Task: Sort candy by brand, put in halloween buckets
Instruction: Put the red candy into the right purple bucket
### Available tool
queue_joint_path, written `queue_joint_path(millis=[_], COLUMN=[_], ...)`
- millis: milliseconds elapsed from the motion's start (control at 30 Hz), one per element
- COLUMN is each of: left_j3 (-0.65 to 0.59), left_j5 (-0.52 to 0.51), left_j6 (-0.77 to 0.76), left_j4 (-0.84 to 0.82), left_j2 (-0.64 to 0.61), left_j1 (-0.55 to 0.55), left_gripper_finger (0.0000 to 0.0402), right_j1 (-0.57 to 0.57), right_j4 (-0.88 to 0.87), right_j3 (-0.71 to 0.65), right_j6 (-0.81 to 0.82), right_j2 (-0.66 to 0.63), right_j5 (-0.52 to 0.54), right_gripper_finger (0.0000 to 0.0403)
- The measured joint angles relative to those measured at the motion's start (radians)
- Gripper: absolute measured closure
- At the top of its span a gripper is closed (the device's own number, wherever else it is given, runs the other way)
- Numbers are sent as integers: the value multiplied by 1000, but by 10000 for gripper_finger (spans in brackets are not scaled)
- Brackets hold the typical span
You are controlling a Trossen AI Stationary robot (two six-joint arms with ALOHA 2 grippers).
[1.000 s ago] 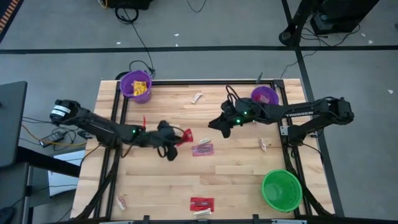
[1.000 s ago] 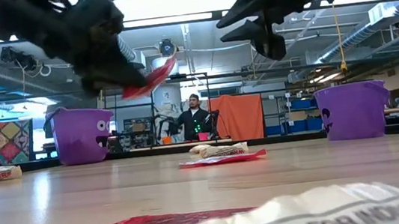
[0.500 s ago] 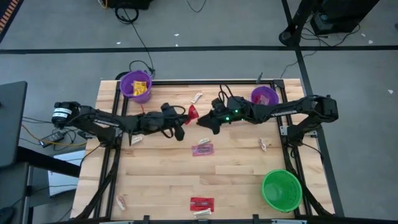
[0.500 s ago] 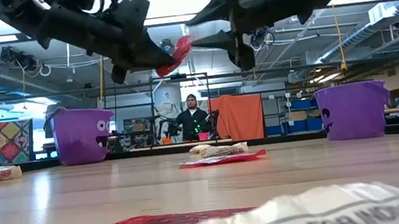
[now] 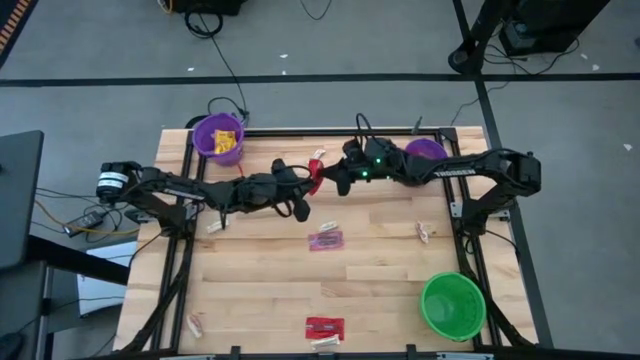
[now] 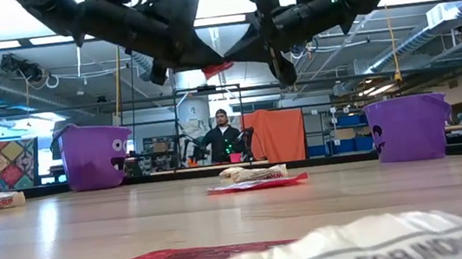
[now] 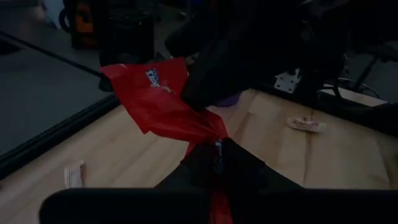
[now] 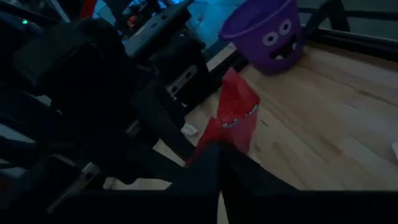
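Both grippers are pinching the red candy (image 5: 316, 177), but its purple bucket (image 5: 427, 149) is on my right gripper's side. The candy will drop to the table next, and my right gripper will need to pick it up from there.
A red candy (image 5: 314, 178) in a crinkled wrapper hangs in the air above the far middle of the table, between my two grippers. My left gripper (image 5: 304, 190) reaches it from the left and my right gripper (image 5: 326, 180) from the right; both are shut on it. The low view shows the candy (image 6: 218, 68) high above the wood. Of the halloween buckets, a purple one (image 5: 218, 138) with yellow candy inside stands far left, another purple one (image 5: 427, 152) far right, and a green one (image 5: 453, 305) near right. My left gripper pinches one end of the red wrapper (image 7: 213, 132) between its two fingers, coming from the table's left. The wrapper fans out beyond the fingertips, lifted clear of the table. My right gripper pinches the wrapper's opposite end (image 8: 222, 138) between its two fingers, coming from the table's right. The wrapper stands out past the fingertips toward the left gripper, clear of the table.
A pink candy (image 5: 326, 241) lies mid-table and a red one (image 5: 324, 326) at the near edge. Small cream pieces lie far middle (image 5: 318, 156), right (image 5: 424, 231), left (image 5: 215, 225) and near left (image 5: 194, 324). A person (image 6: 226, 137) sits in the room behind.
My left gripper has carried the red candy up and toward the far and right edges. My right gripper has moved toward the table's left to meet it, stood open beside it, then shut on the wrapper's free end.
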Motion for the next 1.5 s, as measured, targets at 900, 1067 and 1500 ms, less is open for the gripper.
queue_joint_path(millis=[900, 1067, 1500], left_j3=[4, 4, 3], left_j5=[113, 113, 114], left_j6=[-214, -213, -243], left_j4=[103, 106, -65], left_j2=[1, -1, -95], left_j1=[156, 156, 161], left_gripper_finger=[307, 326, 310], right_j1=[-69, -75, -107], right_j4=[-192, -245, -291], right_j3=[-8, -8, 80], right_j6=[-50, -49, -244], right_j2=[-187, -185, 199], right_j5=[30, 75, 53], right_gripper_finger=[324, 244, 173])
